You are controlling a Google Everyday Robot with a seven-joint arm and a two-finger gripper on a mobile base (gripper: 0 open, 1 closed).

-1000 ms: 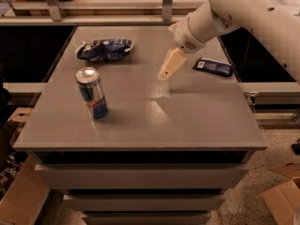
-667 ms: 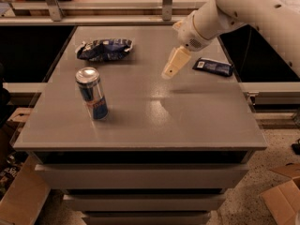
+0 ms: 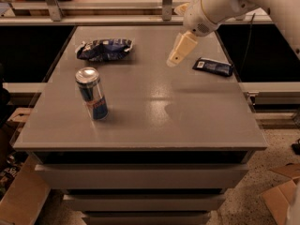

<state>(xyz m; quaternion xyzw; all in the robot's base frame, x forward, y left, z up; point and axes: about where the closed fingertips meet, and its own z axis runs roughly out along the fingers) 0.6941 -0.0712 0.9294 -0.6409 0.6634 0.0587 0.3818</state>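
The robot's gripper is hanging over empty tabletop (image 3: 174,73), on the chip bag's side of the dark blue snack bar, so it should swing back and come down onto the snack bar (image 3: 213,67).
My gripper (image 3: 172,62) hangs above the back middle of the grey table (image 3: 197,121), pointing down and to the left on the white arm (image 3: 220,3). Its cream fingers (image 3: 182,48) are open, with nothing between them. Closest to it is a dark blue snack bar (image 3: 213,66), lying flat a little to its right. A crumpled blue chip bag (image 3: 104,48) lies at the back left. Nearer the front left, a blue and silver energy drink can (image 3: 92,93) stands upright, well away from the gripper.
The table is a drawer unit with drawer fronts (image 3: 140,176) facing me. Cardboard boxes lie on the floor at the lower left (image 3: 21,196) and lower right (image 3: 281,196). A metal rail (image 3: 93,6) runs behind the table.
The gripper has moved slightly right and toward the back of the table, rising a little. The can, bag and bar have stayed put.
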